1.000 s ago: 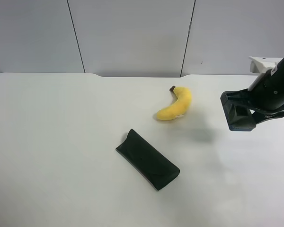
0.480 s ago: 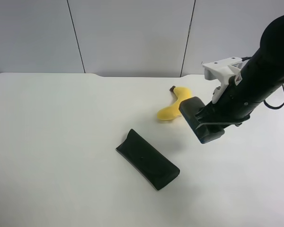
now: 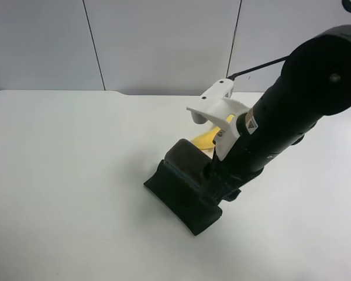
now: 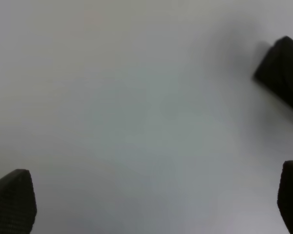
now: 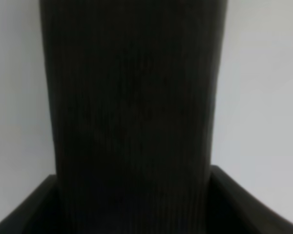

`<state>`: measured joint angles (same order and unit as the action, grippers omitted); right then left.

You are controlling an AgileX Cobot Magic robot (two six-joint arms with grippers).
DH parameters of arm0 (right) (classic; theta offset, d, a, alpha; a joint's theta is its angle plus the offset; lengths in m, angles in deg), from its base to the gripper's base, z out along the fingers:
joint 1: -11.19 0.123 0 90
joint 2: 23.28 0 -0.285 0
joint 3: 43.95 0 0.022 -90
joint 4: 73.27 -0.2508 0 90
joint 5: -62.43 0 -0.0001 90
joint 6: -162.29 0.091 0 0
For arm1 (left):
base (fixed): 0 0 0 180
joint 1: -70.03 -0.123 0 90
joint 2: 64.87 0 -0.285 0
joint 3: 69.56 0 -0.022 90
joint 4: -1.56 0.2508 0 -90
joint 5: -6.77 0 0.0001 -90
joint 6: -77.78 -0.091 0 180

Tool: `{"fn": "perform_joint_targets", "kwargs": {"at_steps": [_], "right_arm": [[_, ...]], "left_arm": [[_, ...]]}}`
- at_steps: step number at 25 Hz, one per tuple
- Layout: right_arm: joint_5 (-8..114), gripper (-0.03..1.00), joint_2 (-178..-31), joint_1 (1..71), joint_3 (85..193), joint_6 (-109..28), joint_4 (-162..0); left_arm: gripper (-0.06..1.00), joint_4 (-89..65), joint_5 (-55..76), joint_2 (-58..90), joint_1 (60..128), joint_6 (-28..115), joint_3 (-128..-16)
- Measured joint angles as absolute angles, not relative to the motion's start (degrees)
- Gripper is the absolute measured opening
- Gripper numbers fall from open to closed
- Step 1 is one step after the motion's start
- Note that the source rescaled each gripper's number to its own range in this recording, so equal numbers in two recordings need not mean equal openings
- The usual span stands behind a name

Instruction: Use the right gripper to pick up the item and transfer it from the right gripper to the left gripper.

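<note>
The item's far end [image 3: 176, 152] sticks out free of my right gripper's fingers, so my left gripper keeps moving toward that end and closes there.
A grey-and-blue board eraser shows in two views. My right gripper [image 3: 190, 175], on a thick black arm with a white bracket [image 3: 213, 108], is down over the long dark-green pouch [image 3: 169, 190]. In the right wrist view the held eraser [image 5: 132, 97] fills the space between the two black fingers [image 5: 31, 207], which stand on either side of it, closed on it. My left gripper [image 4: 146, 204] is open and empty above bare table, with the pouch's end [image 4: 283, 73] at the edge of its view. It does not show in the exterior high view.
A yellow plush banana [image 3: 203, 139] lies just behind the right arm, mostly hidden by the bracket. The white table [image 3: 64, 175] meets a grey panelled wall [image 3: 164, 41] at the back.
The right arm has swung from the exterior high view's right edge, past the banana, to above the dark-green pouch. The pouch and the banana have not moved.
</note>
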<state>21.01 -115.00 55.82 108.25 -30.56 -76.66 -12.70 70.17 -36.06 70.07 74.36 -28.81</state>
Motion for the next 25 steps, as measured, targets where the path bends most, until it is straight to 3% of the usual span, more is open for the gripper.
{"fn": "perform_joint_targets", "kwargs": {"at_steps": [11,25], "right_arm": [[27.71,0.0,-115.0,65.65,108.25,-34.78,-76.47],[35.74,0.0,-115.0,73.69,108.25,-38.12,-76.45]], "left_arm": [[1.0,-27.5,71.07,-21.73,82.66,74.36,-32.8],[1.0,-46.5,70.65,-6.6,84.41,67.35,-32.91]]}}
